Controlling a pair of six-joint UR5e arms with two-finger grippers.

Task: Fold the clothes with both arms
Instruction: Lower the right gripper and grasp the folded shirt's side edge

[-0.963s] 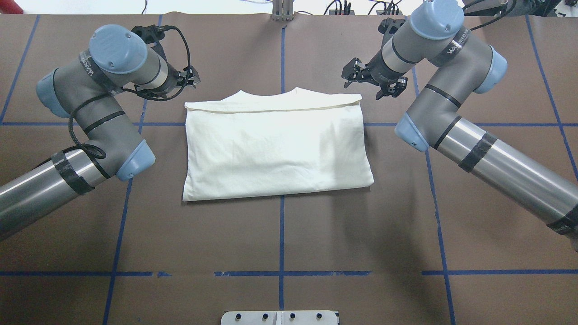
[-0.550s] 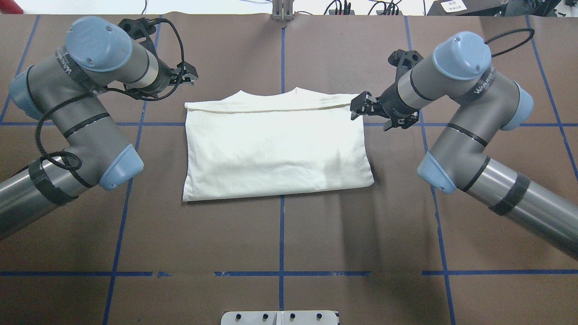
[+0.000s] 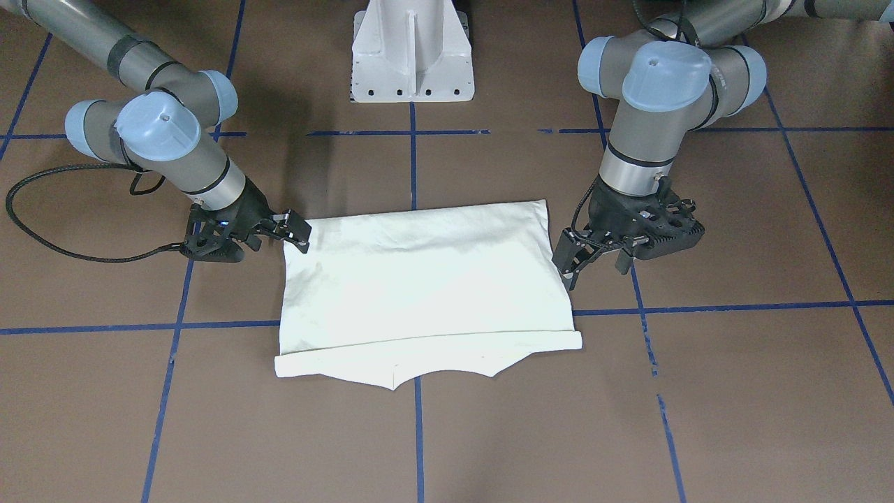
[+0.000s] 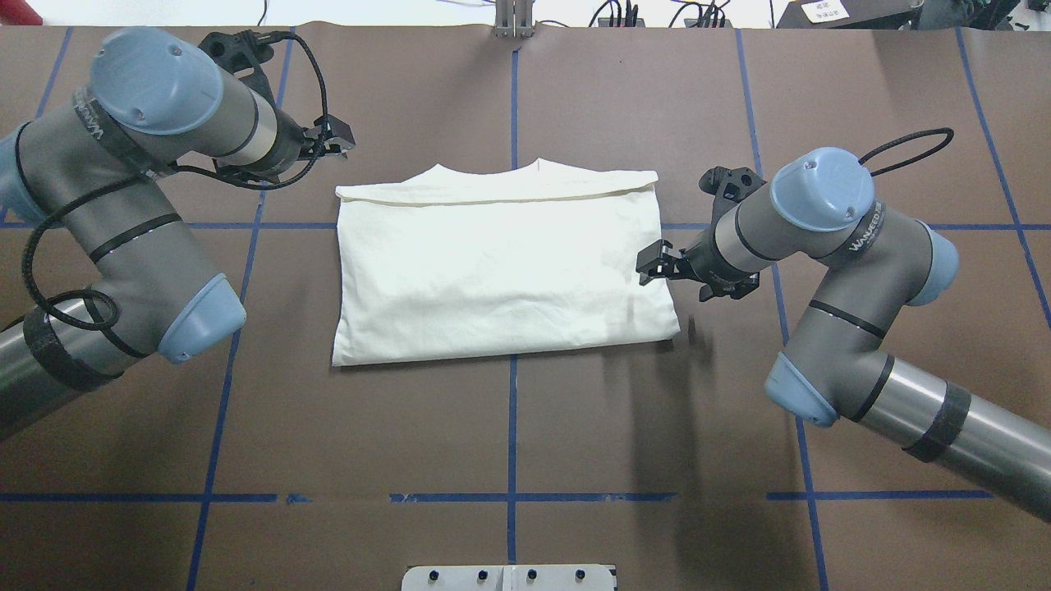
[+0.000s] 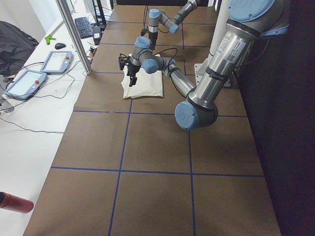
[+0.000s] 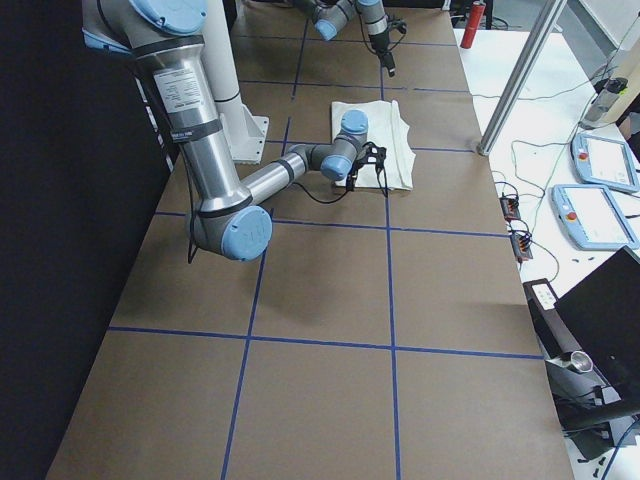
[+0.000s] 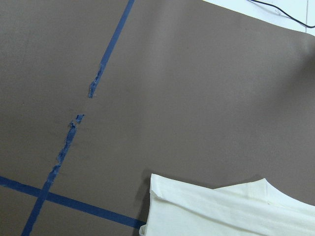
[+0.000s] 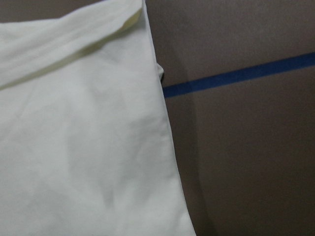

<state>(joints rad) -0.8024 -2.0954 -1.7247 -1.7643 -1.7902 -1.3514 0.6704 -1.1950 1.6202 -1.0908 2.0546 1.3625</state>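
Note:
I expect the cream shirt (image 3: 423, 281) to slide and turn as one folded piece when I pull its corner, because the folded band (image 3: 427, 353) lies flat across the shirt.
A cream folded shirt (image 4: 501, 271) lies flat at the table's middle, collar edge on the far side; it also shows in the front view (image 3: 419, 279). My left gripper (image 4: 332, 141) is open and empty, raised beyond the shirt's far left corner; in the front view (image 3: 594, 269) it shows beside the shirt's edge. Its wrist view shows that corner (image 7: 221, 211) with no fingers in frame. My right gripper (image 4: 675, 277) is open and empty at the middle of the shirt's right edge, also in the front view (image 3: 276, 241). Its wrist view shows that edge (image 8: 74, 147).
Blue tape lines (image 4: 511, 427) grid the brown table cover. The white pedestal base (image 3: 412, 63) stands on the robot's side. Beyond the table's far edge a bench holds tablets (image 5: 54, 61) and cables. A metal post (image 5: 74, 34) stands at that edge.
My right gripper has moved toward the robot, from beyond the shirt's far right corner to the middle of its right edge. The left arm drew back slightly. The shirt has not moved.

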